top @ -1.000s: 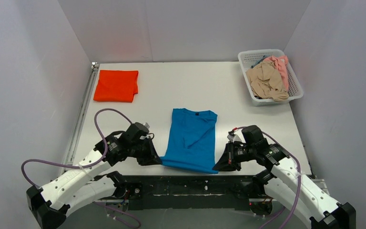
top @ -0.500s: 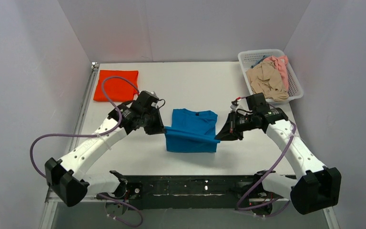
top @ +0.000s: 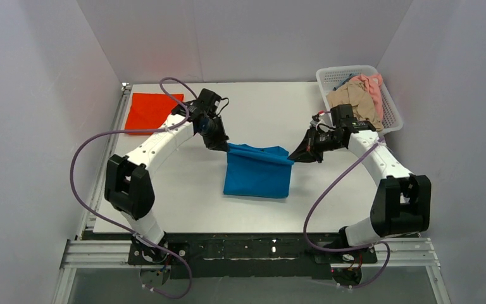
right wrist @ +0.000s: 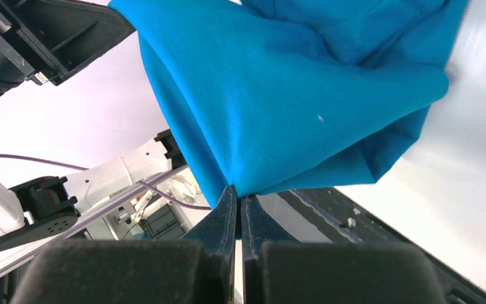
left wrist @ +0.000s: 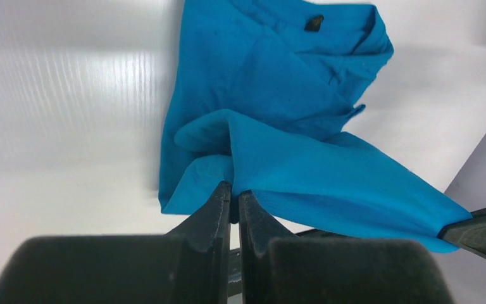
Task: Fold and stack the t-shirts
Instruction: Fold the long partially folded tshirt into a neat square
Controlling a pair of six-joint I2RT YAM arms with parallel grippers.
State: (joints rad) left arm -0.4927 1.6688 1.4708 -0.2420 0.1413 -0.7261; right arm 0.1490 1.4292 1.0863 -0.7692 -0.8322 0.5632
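Note:
My left gripper has the hem stretched straight across the bright blue t-shirt and should keep going toward the collar end, letting go once the hem covers it.
The bright blue t-shirt lies mid-table, folded over on itself. My left gripper is shut on its lifted left hem corner, and my right gripper is shut on the right corner. They hold the hem over the shirt's collar end. In the left wrist view the jaws pinch blue cloth, with the collar tag beyond. In the right wrist view the jaws pinch a blue corner. The orange-red t-shirt lies folded at the far left. Beige and pink shirts lie in the basket.
A white mesh basket stands at the far right corner. A metal rail runs along the table's left edge. White walls close in the left, back and right sides.
Both grippers have carried the blue shirt's near hem away from the front edge and over the shirt towards its collar, so the shirt now lies folded in half.

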